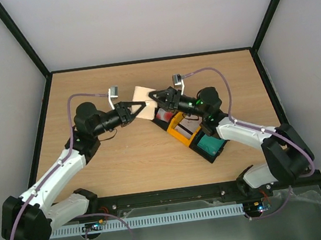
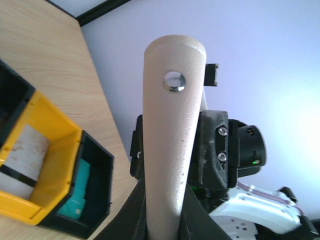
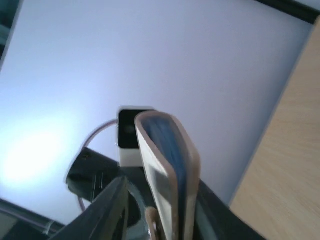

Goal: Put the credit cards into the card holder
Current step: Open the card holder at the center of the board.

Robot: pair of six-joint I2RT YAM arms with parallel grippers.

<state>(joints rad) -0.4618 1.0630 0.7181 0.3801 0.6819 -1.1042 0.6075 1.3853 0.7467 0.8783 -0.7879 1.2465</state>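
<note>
My left gripper is holding the card holder high, its covers close over the blue inside (image 3: 169, 145), so I should lower it and lay it open beside the tray (image 1: 142, 145).
My left gripper (image 1: 140, 108) is shut on the beige card holder (image 1: 141, 96) and holds it above the table. In the left wrist view the card holder (image 2: 172, 150) stands upright between the fingers, a metal snap near its top. My right gripper (image 1: 154, 98) meets it from the right. In the right wrist view the card holder (image 3: 172, 165) shows its blue inside between the open jaws of the right gripper (image 3: 160, 200), with a gap at the left finger (image 3: 107, 210). The credit cards lie in the tray: a teal card (image 1: 210, 146), a red-and-white card (image 1: 163, 116), a whitish striped card (image 2: 22, 155).
The black-and-yellow tray (image 1: 180, 132) lies slantwise under the right arm, right of the table's middle. In the left wrist view the tray (image 2: 55, 165) sits lower left, with the teal card (image 2: 75, 192) in its black end compartment. A black frame borders the wooden table (image 1: 124, 160).
</note>
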